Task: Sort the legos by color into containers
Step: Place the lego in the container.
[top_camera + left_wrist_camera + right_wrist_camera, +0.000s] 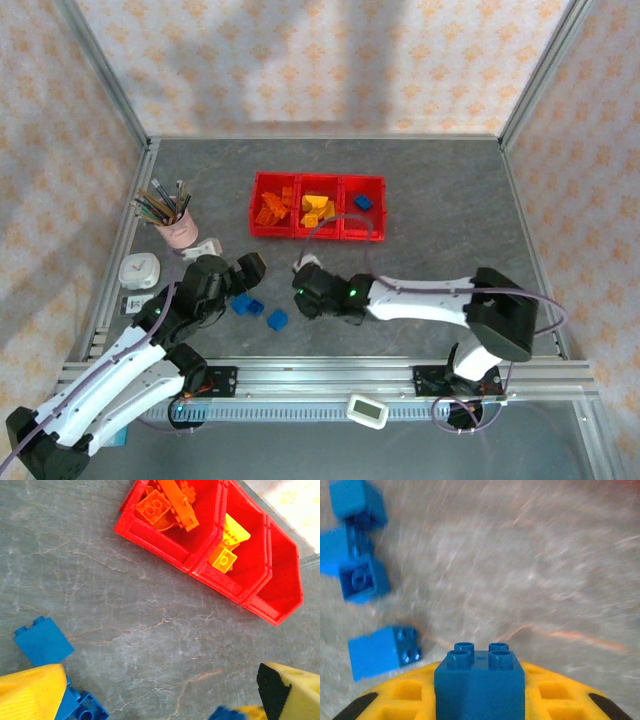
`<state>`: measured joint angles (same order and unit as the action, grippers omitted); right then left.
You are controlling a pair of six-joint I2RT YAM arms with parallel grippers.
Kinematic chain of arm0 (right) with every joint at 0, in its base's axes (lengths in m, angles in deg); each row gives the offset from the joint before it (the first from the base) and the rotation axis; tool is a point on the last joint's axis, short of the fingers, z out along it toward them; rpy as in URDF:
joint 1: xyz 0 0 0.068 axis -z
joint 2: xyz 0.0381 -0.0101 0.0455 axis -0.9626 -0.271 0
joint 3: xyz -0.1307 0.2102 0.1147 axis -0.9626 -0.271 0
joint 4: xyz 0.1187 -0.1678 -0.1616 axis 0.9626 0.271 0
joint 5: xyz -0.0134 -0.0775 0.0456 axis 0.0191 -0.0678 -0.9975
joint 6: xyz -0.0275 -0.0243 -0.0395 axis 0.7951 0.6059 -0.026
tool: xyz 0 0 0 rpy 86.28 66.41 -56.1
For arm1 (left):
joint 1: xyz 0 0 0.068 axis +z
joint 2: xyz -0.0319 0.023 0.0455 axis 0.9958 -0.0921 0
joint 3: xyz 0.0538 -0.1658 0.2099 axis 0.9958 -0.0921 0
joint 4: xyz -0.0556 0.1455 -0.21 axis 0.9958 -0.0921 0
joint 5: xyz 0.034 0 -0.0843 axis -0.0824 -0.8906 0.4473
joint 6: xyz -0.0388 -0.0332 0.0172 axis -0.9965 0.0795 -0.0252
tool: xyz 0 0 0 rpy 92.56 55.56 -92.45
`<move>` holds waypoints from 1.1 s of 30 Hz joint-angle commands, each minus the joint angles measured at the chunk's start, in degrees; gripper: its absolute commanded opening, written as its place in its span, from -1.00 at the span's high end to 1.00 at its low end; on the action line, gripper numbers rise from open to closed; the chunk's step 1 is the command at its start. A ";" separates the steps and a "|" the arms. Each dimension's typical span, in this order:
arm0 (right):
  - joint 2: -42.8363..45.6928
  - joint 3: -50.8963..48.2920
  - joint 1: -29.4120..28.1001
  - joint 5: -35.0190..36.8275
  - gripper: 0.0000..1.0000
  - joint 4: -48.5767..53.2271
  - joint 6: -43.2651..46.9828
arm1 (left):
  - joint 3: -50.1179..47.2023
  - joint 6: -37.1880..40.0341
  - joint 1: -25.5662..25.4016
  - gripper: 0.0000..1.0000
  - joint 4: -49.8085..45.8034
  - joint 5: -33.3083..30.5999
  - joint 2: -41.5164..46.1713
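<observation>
My right gripper needs to keep carrying its blue brick to the bin with a blue lego in it, and let go over the free space next to that lego.
The containers are three joined red bins at mid-table: orange legos in the left one, yellow legos in the middle one, a blue brick in the right one. My right gripper is shut on a blue four-stud brick, just above the grey table. To its left lie loose blue bricks, with two more farther off. My left gripper is open over bare table, with a blue brick near its left finger. From above, the left gripper and right gripper flank blue bricks.
A pink pencil cup stands at the left, with a small white clock in front of it. Metal frame rails border the table on the left, right and near sides. Another blue brick lies near the front rail.
</observation>
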<state>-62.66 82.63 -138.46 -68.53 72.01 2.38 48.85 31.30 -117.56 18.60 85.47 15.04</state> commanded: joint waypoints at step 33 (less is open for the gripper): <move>-16.82 24.85 35.17 4.27 -0.02 2.16 0.42 | 9.90 9.04 1.17 -0.98 22.41 2.13 -21.59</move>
<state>-81.87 105.75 -103.31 -65.16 73.91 1.90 56.89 38.84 -116.90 39.99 88.87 -5.99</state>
